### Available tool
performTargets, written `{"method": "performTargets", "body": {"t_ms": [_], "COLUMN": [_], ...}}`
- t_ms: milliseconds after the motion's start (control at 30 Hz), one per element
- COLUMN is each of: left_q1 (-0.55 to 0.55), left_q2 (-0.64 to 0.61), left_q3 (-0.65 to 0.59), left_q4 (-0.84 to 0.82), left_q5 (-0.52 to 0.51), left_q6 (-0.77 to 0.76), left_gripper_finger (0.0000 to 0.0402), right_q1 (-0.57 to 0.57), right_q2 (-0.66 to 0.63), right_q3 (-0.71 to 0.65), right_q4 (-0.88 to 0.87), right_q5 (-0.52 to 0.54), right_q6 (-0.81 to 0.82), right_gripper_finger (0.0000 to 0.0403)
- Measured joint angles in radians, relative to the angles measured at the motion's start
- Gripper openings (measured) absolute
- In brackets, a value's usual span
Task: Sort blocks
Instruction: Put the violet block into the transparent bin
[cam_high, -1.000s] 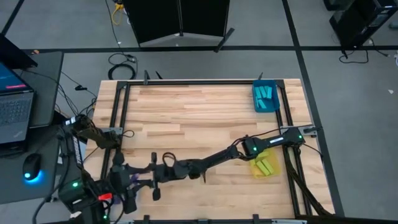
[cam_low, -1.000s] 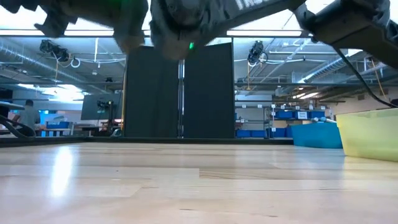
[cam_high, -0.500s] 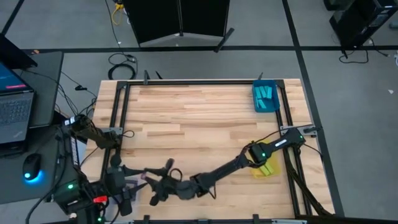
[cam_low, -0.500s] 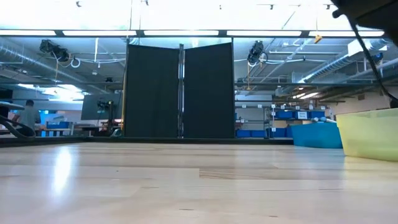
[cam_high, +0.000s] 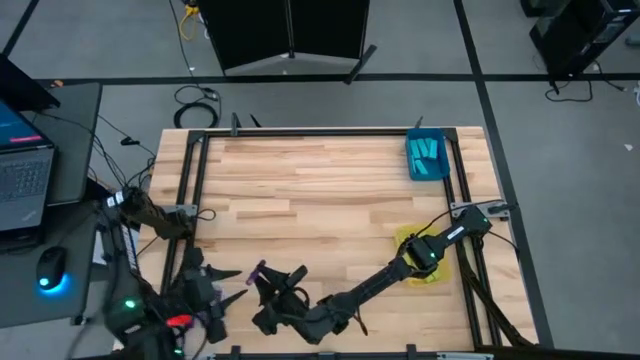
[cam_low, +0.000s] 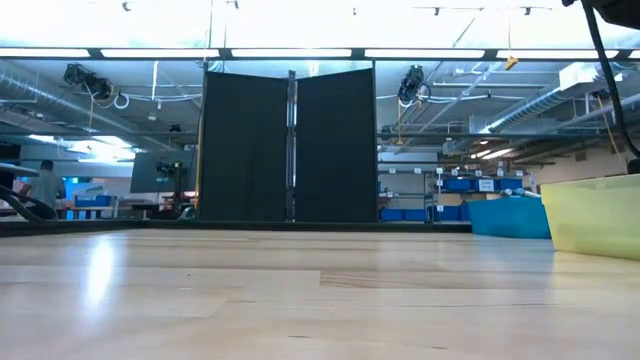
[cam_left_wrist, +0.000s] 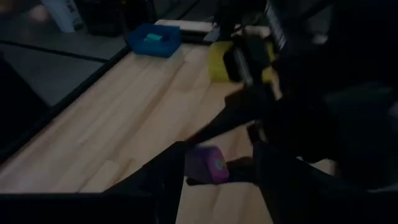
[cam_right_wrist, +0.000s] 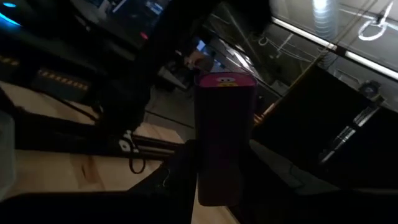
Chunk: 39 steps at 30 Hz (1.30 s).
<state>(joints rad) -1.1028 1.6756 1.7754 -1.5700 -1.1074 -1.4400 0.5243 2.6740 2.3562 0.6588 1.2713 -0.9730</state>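
Observation:
My right gripper is on the purple block's back end, so my left gripper should grip its free stickered end and take over the block before sorting it.
A purple block is up off the table near its front left, with my right gripper shut on it. In the right wrist view the block sticks out beyond the fingers, its stickered end farthest from them. My left gripper is open just left of the block. In the left wrist view the block shows between the two left fingers and seems apart from them. Cyan blocks lie in a blue tray, and yellow-green blocks lie in a yellow tray. My right gripper pinches the purple block's long sides near its back end between its two fingers. The fingers lie along the block and come about level from the table's right. The block is lifted clear of the table, and its free stickered end points away from the gripper.
The blue tray stands at the far right corner. The yellow tray sits at the near right, partly under my right arm. A black frame runs round the table. A laptop and a mouse lie left of the table. Bare wood fills the middle.
My right arm has swung toward the table's near edge and risen out of the low view. Its gripper has rolled over with the purple block, which now sticks out toward the table's left. My left gripper has stayed open close by.

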Motion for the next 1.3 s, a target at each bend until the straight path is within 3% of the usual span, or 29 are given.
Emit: {"method": "performTargets", "body": {"t_ms": [167,533,700,900,1300], "left_q1": [0.010,0.041,0.075,0.089,0.088], "left_q2": [0.055,0.110,0.128,0.128,0.128], "left_q3": [-0.001,-0.001,-0.001,-0.001,-0.001], "left_q4": [-0.001,-0.001,-0.001,-0.001,0.004], "left_q5": [0.021,0.032,0.041,0.041,0.050], "left_q6": [0.030,0.018,0.017,0.015,-0.002], "left_gripper_finger": [0.0205,0.0308,0.0324,0.0287,0.0130], "right_q1": [-0.001,0.004,0.014,0.031,0.038], "right_q2": [0.000,0.000,0.001,0.002,0.002], "right_q3": [0.000,0.000,0.000,0.000,0.000], "right_q4": [-0.003,-0.002,-0.002,-0.002,-0.001], "right_q5": [0.043,0.045,0.036,0.016,0.018], "right_q6": [-0.036,-0.059,-0.072,-0.082,-0.097], "right_gripper_finger": [0.0128,0.0128,0.0128,0.0128,0.0128]}}
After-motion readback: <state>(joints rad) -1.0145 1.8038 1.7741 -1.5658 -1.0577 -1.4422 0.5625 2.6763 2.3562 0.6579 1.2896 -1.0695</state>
